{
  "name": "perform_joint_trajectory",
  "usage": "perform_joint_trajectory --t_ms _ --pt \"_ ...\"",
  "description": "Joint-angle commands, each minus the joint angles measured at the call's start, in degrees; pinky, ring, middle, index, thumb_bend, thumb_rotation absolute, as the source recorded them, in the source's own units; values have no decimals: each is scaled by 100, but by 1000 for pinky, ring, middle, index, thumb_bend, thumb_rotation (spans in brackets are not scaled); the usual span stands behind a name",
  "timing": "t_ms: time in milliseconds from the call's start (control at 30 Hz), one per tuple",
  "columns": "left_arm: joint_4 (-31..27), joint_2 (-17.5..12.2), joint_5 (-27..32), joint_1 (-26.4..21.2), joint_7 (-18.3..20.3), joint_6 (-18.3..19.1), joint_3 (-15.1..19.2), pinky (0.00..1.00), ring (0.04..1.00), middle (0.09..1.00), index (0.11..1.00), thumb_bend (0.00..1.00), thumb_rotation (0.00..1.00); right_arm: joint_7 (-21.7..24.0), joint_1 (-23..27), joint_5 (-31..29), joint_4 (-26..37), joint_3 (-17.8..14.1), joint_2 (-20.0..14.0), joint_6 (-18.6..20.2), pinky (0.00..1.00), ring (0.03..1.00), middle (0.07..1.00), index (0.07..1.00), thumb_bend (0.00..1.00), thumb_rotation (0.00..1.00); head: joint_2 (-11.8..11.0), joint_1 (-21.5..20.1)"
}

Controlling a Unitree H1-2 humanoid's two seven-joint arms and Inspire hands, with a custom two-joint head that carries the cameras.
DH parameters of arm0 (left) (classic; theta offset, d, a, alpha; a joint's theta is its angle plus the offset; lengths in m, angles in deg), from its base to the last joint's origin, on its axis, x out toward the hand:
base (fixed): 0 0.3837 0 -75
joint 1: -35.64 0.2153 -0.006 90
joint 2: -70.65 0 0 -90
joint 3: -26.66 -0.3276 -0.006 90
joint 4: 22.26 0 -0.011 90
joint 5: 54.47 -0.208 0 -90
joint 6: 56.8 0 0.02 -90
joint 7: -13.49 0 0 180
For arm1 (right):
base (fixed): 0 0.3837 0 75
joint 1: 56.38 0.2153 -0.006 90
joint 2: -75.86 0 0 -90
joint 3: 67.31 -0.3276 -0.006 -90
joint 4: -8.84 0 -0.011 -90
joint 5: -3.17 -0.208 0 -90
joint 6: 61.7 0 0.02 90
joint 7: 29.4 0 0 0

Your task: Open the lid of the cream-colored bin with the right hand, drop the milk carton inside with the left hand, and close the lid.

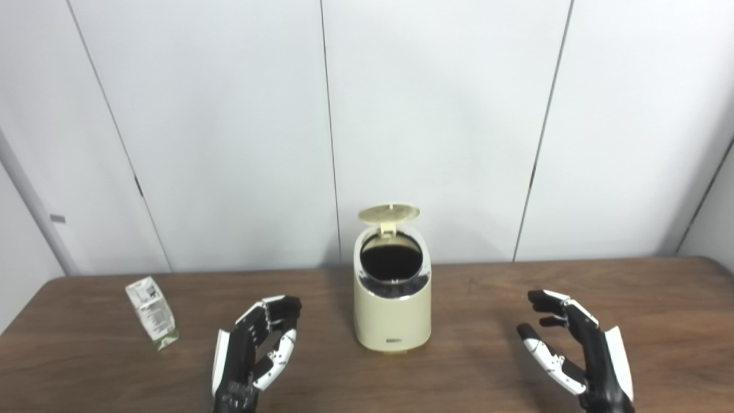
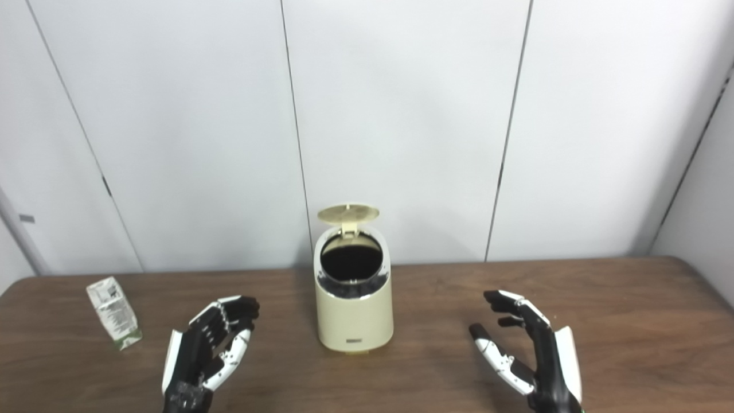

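The slim milk carton (image 1: 152, 313) is narrower than the cream-colored bin's dark opening (image 1: 392, 261), so the carton will go down fully below the bin's rim when the robot drops it.
The cream-colored bin (image 1: 392, 312) stands upright at the middle of the wooden table (image 1: 470, 367). Its round lid (image 1: 389, 213) is raised at the back, and the dark inside shows. A white and green milk carton (image 1: 151, 312) stands tilted on the table at the left. My left hand (image 1: 255, 350) hovers open between the carton and the bin, touching neither. To the right of the bin, well apart from it, my right hand (image 1: 576, 353) is open with its fingers spread and nothing in it.
White wall panels (image 1: 436, 115) rise directly behind the table's far edge. The table's left corner lies near the carton, and its right end runs to the picture's edge.
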Motion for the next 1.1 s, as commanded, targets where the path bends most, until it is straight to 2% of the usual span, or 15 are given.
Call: perform_joint_trajectory --t_ms 0,33,100,167,300,367,500,533,600,667,767,867,933,1067 --pt "67 -99 -49 266 -41 40 50 593 658 664 657 207 175 -136 -56 21 -198 -75 -13 -392 585 686 705 675 299 423 21 -21" --pt "30 -108 -35 283 -37 39 59 594 659 663 658 209 167 -138 -75 -53 -238 -94 27 -443 596 685 699 667 307 377 35 -36" --pt "-80 -117 -39 316 -53 32 83 594 658 662 657 211 153 -113 -111 -191 -274 -134 97 -458 597 680 693 661 316 350 43 -37" --pt "-265 -125 -116 350 -110 0 117 584 651 654 651 229 191 -68 -151 -300 -259 -178 152 -390 582 669 689 643 331 322 62 12" --pt "-771 -207 -554 274 -400 -331 275 542 620 637 635 244 173 -78 -184 -235 -322 -229 123 -461 562 657 682 631 297 252 79 141" --pt "-1045 -304 -668 232 -464 -326 397 530 622 648 650 301 250 -50 -212 -292 -337 -257 105 -462 587 644 674 633 289 199 76 193" --pt "-1824 -462 -386 209 -348 434 696 553 673 687 688 450 312 9 -272 -392 -383 -301 36 -514 632 659 675 660 281 172 68 425" --pt "-2005 -533 -331 198 -306 626 762 499 625 696 704 507 316 26 -279 -424 -401 -309 14 -550 653 673 679 668 279 210 73 501" --pt "-2248 -703 -276 138 -278 910 910 288 444 700 719 551 312 62 -284 -494 -442 -313 -27 -623 677 685 683 673 273 210 75 597" --pt "-2361 -934 -235 50 -248 1045 1067 466 596 705 735 647 329 81 -280 -563 -501 -320 -64 -704 686 704 695 676 266 181 77 661" --pt "-2317 -1382 -75 -110 -106 1162 1275 606 696 723 748 732 364 78 -280 -565 -552 -369 -104 -692 661 709 705 671 255 166 72 894" --pt "-2175 -1839 95 -266 76 1427 1432 626 722 740 760 724 326 131 -285 -624 -609 -416 -153 -690 649 715 706 673 244 118 61 1060" --pt "-2107 -2111 264 -352 221 1690 1524 637 743 763 783 729 292 143 -286 -667 -674 -466 -203 -693 672 731 708 676 245 146 49 1327" --pt "-2007 -2447 212 -406 315 2116 1604 685 782 801 837 784 308 208 -279 -686 -755 -541 -336 -609 660 727 715 696 224 152 48 1653"
